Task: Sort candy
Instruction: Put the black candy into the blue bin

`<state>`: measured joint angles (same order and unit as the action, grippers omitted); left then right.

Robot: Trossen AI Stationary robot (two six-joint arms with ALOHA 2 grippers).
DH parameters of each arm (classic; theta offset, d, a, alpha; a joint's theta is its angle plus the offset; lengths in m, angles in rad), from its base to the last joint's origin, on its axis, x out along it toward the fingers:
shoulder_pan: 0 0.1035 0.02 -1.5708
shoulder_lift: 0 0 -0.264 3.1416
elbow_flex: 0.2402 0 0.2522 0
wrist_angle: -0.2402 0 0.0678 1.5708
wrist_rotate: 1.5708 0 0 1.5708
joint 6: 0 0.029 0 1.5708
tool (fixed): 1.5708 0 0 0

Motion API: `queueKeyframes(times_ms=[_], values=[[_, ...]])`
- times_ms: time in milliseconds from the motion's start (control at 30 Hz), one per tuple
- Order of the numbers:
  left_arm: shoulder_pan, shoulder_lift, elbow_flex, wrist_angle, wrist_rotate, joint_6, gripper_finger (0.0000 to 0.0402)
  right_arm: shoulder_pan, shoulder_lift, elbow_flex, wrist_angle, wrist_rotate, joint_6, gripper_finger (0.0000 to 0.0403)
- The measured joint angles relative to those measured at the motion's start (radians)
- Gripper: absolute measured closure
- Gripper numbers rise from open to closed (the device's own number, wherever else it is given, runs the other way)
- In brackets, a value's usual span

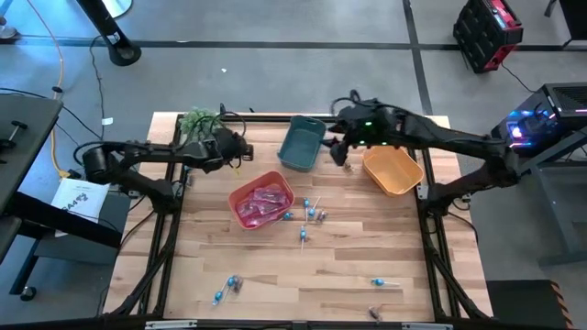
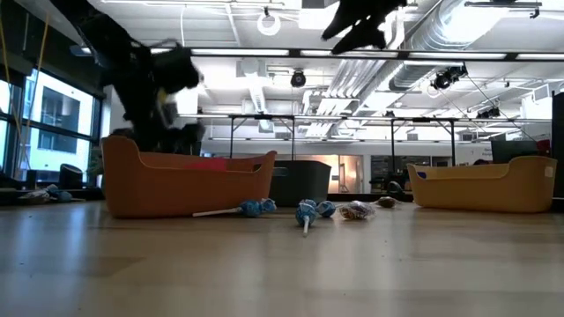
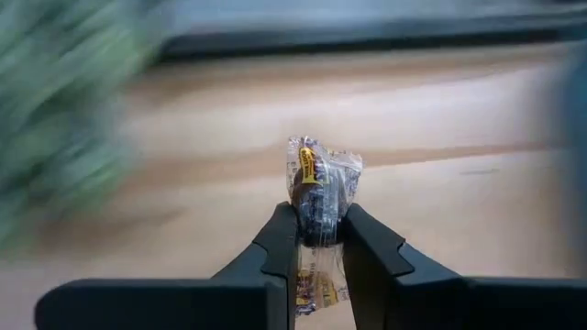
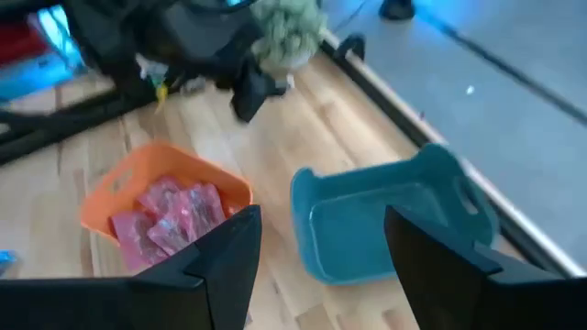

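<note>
My left gripper is pinching the brownish sweet's dark middle [image 3: 320, 207], and the teal bin [image 1: 301, 143] is open. I should continue to move until the sweet is hanging over that bin.
My left gripper [image 1: 244, 154] hovers near the table's far left, by the green plant [image 1: 198, 122], shut on a small brownish wrapped sweet [image 3: 318, 188]. My right gripper [image 1: 341, 148] hangs open above the table beside the teal bin [image 1: 303, 143]; in the right wrist view its fingers [image 4: 229, 261] are spread wide with nothing between them. Pink packets [image 1: 264, 202] lie in the red bin [image 1: 240, 194]. Blue lollipops [image 1: 312, 213] are scattered on the wood, with others [image 1: 225, 289] near the front edge. Brownish pieces [image 2: 357, 210] lie on the table. My left gripper pinches the brownish sweet at its dark middle [image 3: 316, 215] between the two fingers [image 3: 280, 243]. The clear crinkled wrapper end with yellow print [image 3: 321, 165] sticks out past the fingertips, and the other wrapper end [image 3: 316, 284] shows between the fingers farther back. The sweet is lifted clear of the table.
The orange bin [image 1: 393, 170] stands right of the teal bin, the red bin [image 4: 165, 183] left and nearer. A lollipop [image 1: 383, 282] and a brown piece [image 1: 376, 312] lie near the front right. Bare wood [image 1: 275, 266] stretches across the table's near half.
</note>
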<state>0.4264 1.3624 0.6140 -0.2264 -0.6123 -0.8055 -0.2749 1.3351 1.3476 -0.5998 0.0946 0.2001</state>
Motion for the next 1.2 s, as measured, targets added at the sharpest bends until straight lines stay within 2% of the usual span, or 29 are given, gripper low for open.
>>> queueKeyframes(times_ms=[133,233,300,533,767,1067,1200], values=[[-0.089,-0.029,0.023,0.274,0.068,0.178,0.0354,0.0,-0.078,0.0,-0.026,0.086,0.001,0.0176],[-0.132,-0.002,0.067,0.496,0.123,0.28,0.0354,0.0,-0.116,0.0,-0.03,0.133,0.005,0.0176],[-0.147,0.037,0.119,0.556,0.154,0.338,0.0354,0.0,-0.134,0.0,-0.029,0.15,0.014,0.0176],[-0.146,0.236,0.351,0.436,0.194,0.415,0.0336,0.001,-0.14,0.0,-0.032,0.158,0.07,0.0176],[-0.116,0.393,0.531,0.188,0.255,0.398,0.0255,0.003,-0.139,-0.001,-0.051,0.155,0.114,0.0176],[-0.088,0.405,0.568,0.172,0.455,0.319,0.0176,0.003,-0.139,-0.002,-0.114,0.102,0.116,0.0176],[-0.079,0.388,0.567,0.113,0.555,0.285,0.0164,-0.009,-0.123,-0.002,-0.223,0.15,0.239,0.0176]])
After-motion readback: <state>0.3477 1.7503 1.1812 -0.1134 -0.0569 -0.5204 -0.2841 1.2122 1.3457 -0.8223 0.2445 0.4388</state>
